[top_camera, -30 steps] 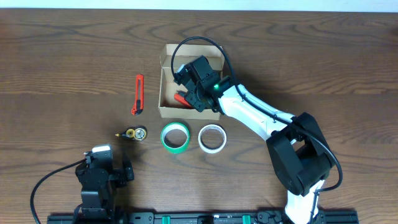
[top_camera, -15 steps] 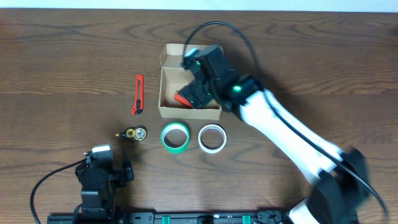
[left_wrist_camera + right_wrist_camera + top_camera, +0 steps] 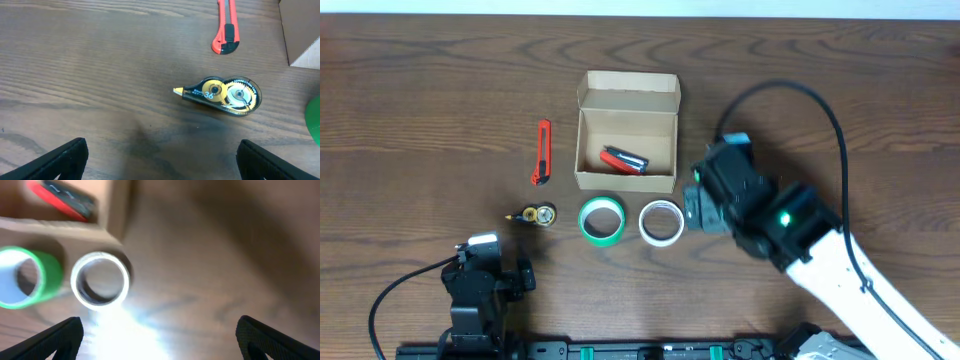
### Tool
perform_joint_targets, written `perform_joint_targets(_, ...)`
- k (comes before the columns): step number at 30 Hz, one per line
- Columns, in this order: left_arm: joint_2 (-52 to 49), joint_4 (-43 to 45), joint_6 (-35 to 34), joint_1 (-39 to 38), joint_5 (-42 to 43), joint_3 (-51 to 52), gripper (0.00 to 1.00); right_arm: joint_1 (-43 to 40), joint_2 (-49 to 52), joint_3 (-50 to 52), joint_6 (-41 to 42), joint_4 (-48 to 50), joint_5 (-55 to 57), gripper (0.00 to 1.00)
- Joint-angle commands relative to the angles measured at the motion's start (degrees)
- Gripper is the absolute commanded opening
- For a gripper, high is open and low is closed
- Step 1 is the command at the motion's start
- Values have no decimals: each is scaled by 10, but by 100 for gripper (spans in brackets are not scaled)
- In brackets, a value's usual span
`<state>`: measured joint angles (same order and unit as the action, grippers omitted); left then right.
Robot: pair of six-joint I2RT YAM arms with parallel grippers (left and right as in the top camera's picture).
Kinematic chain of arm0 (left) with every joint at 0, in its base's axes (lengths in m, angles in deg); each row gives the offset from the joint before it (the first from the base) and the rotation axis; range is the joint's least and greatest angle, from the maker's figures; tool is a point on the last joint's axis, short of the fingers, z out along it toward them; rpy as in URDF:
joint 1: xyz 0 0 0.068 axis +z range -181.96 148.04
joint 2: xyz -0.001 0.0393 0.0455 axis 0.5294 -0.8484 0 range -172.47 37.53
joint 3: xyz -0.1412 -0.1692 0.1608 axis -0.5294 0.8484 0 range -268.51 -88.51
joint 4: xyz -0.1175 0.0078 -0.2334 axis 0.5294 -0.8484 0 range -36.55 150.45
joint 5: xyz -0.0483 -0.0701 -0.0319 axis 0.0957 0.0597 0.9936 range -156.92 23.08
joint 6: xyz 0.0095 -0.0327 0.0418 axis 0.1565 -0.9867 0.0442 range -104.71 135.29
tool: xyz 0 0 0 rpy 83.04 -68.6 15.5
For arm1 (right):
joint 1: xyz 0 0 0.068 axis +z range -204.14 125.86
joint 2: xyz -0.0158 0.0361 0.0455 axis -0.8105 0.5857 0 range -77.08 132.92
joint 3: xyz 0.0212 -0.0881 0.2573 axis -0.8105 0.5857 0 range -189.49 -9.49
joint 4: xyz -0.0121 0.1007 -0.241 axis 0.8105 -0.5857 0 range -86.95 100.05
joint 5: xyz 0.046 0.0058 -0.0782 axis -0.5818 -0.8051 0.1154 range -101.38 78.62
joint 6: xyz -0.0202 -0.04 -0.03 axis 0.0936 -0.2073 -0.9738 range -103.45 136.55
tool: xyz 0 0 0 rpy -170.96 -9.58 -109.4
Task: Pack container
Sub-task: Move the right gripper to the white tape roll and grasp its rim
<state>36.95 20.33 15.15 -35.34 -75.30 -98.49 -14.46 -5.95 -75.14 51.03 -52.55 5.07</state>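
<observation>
The white tape roll's rim is clear of the box and the tape roll's hole (image 3: 661, 223) is open, so my right gripper should carry on going down until its fingers are on both sides of that rim (image 3: 678, 235).
The container (image 3: 626, 178), a tan cardboard box with its flap lid (image 3: 628, 92) folded back, stands mid-table. A red and black stapler (image 3: 622, 160) lies inside it. My right gripper (image 3: 698, 200) hovers open and empty to the right of the box's front corner. Its wrist view shows the box wall (image 3: 65, 227), the red stapler (image 3: 62, 200) and a white tape roll (image 3: 100, 280) ahead of the wide-apart gripper (image 3: 160, 337). My left gripper (image 3: 485, 262) rests open at the front left. Bare table lies between the fingers of this gripper (image 3: 160, 160).
A red utility knife (image 3: 541, 152) lies left of the box. A correction tape dispenser (image 3: 535, 214) sits in front of it. A green tape roll (image 3: 602, 219) and a white tape roll (image 3: 661, 222) lie just in front of the box.
My right gripper has opened, come up out of the box and swung right and toward the front. The red and black stapler stays in the box. The left arm has not moved.
</observation>
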Motion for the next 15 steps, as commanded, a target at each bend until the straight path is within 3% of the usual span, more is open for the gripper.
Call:
perform_joint_targets(1,3,-2,4,4,-8,6,95,22,-19,78,163,17,5,99)
perform_joint_targets(7,3,-2,4,4,-8,6,95,33,14,172,233,165,-41,99)
perform_joint_targets(15,3,-2,4,4,-8,6,95,33,146,176,279,234,-67,99)
